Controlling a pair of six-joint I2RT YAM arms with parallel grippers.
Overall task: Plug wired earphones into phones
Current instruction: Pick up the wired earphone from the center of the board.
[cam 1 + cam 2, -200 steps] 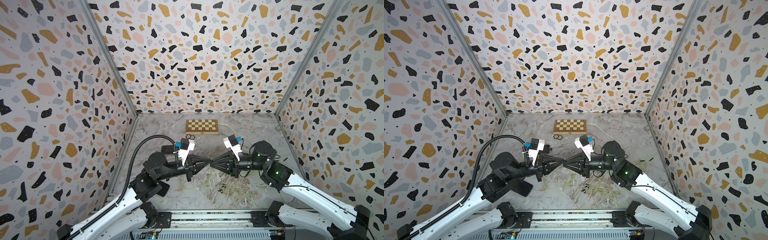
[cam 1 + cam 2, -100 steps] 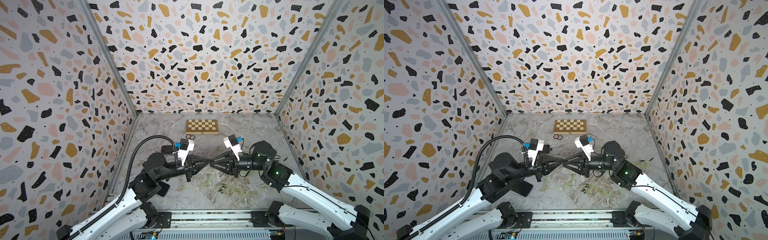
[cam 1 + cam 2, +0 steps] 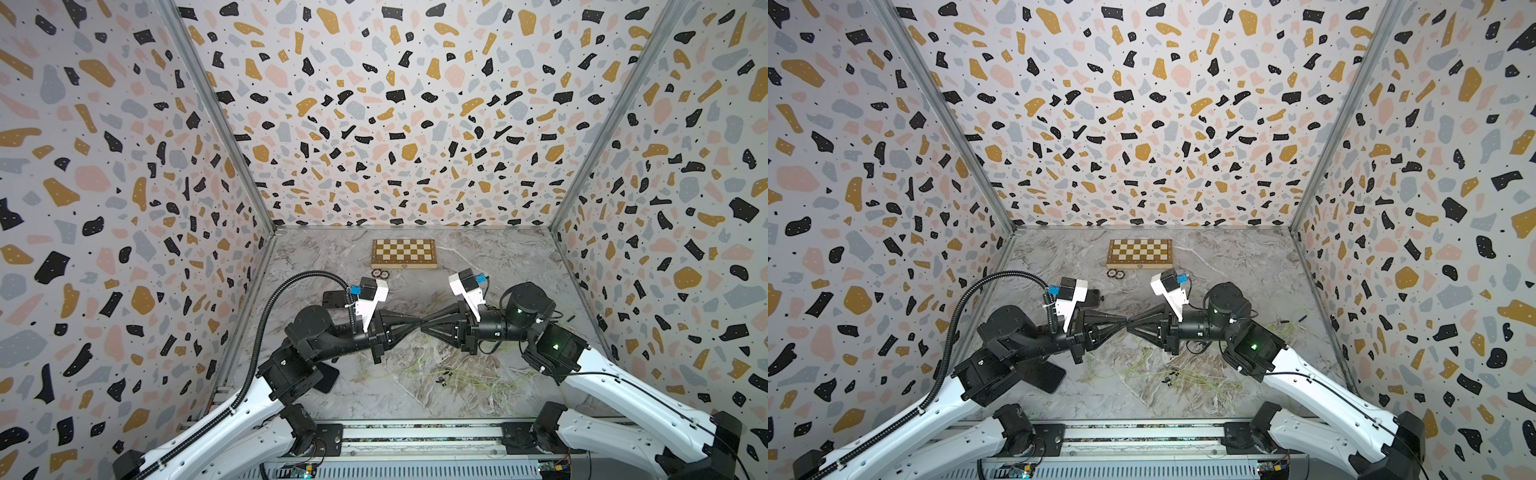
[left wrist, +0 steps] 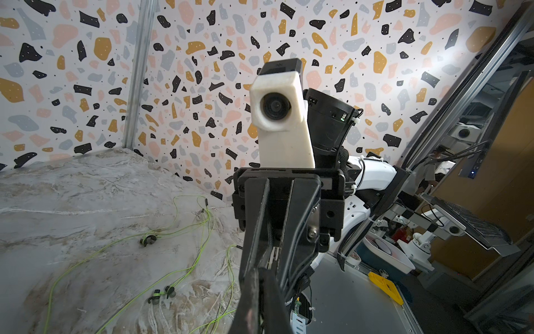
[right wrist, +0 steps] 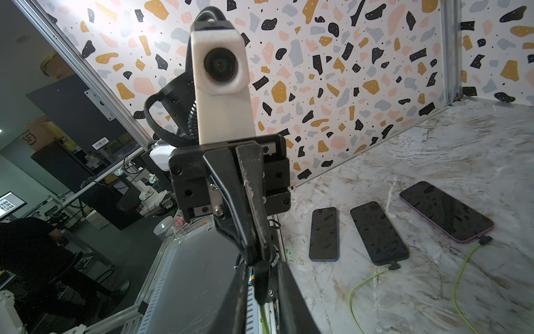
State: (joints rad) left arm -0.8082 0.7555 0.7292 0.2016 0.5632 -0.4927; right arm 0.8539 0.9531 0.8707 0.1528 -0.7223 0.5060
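My left gripper's closed fingers are in the way of the plug in my right gripper (image 3: 421,322), so my left gripper should open, move back and hold the blue-edged phone (image 3: 1046,376) steady.
Both arms meet tip to tip above the table's middle in both top views. My left gripper (image 3: 418,322) (image 4: 260,273) is shut, its tips against the right gripper's tips. My right gripper (image 3: 424,323) (image 5: 263,264) is closing on a black plug (image 5: 261,282) of the wired earphones, whose green cord (image 5: 263,319) trails back between its fingers. Three phones lie screen up: a blue-edged one (image 5: 323,232) with no cord, a black one (image 5: 378,232) and a purple-edged one (image 5: 446,211), each with a plug and green cord at its end. More cords (image 4: 179,228) and earbuds (image 4: 161,295) lie loose.
A chessboard (image 3: 404,253) lies near the back wall with two small round chips (image 3: 380,273) in front of it. Patterned walls close in three sides. The left arm covers most of the phones (image 3: 1044,376) in the top views. A metal rail (image 3: 415,434) runs along the front.
The right jaws are a little open and are closing. Both arms stay tip to tip in the same place.
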